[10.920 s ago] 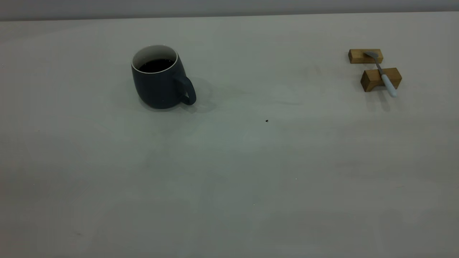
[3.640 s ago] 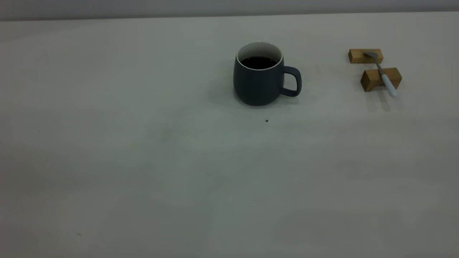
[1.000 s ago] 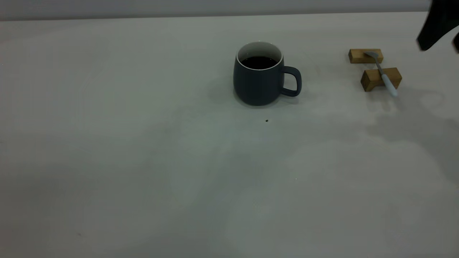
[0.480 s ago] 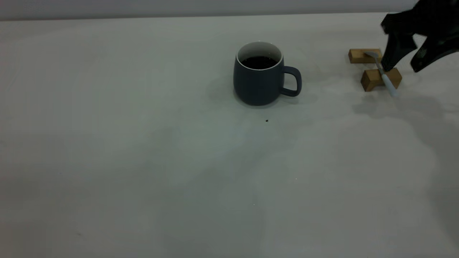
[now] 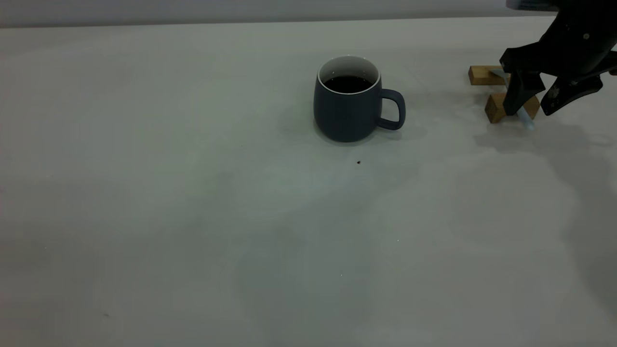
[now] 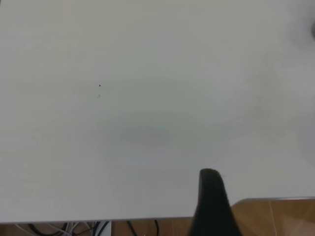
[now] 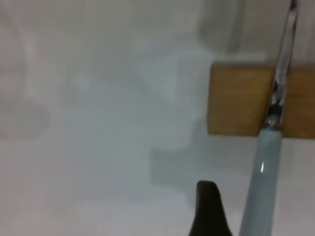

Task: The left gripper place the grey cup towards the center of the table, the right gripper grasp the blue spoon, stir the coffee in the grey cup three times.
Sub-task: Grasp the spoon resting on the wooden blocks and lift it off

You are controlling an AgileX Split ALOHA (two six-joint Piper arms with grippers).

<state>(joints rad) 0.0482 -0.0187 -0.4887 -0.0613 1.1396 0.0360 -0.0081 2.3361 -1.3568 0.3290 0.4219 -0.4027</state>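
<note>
The grey cup (image 5: 347, 113) should move a little but stay upright while I stir with the blue spoon, since it stands free on a smooth surface (image 5: 344, 147).
The grey cup (image 5: 348, 108) stands upright near the table's (image 5: 193, 217) middle, handle toward the right, with dark coffee (image 5: 348, 83) inside. At the far right the blue spoon (image 5: 526, 119) lies across two tan wooden blocks. My right gripper (image 5: 534, 103) is open and low over it, one finger (image 5: 519, 96) on each side of the pale handle (image 7: 263, 191), apart from it. My left gripper (image 6: 266, 206) is outside the exterior view. Its wrist view shows one black finger (image 6: 211, 206) over the bare table edge with nothing held.
The near wooden block (image 5: 495, 108) and the far wooden block (image 5: 482, 74) carry the spoon; the near block (image 7: 241, 101) sits just beyond my right fingers. A tiny dark speck (image 5: 358, 162) lies in front of the cup. Floor and cables (image 6: 74, 228) show past the table edge.
The cup went from the left side to the middle. In the last second my right gripper came in from the upper right and lowered around the spoon handle.
</note>
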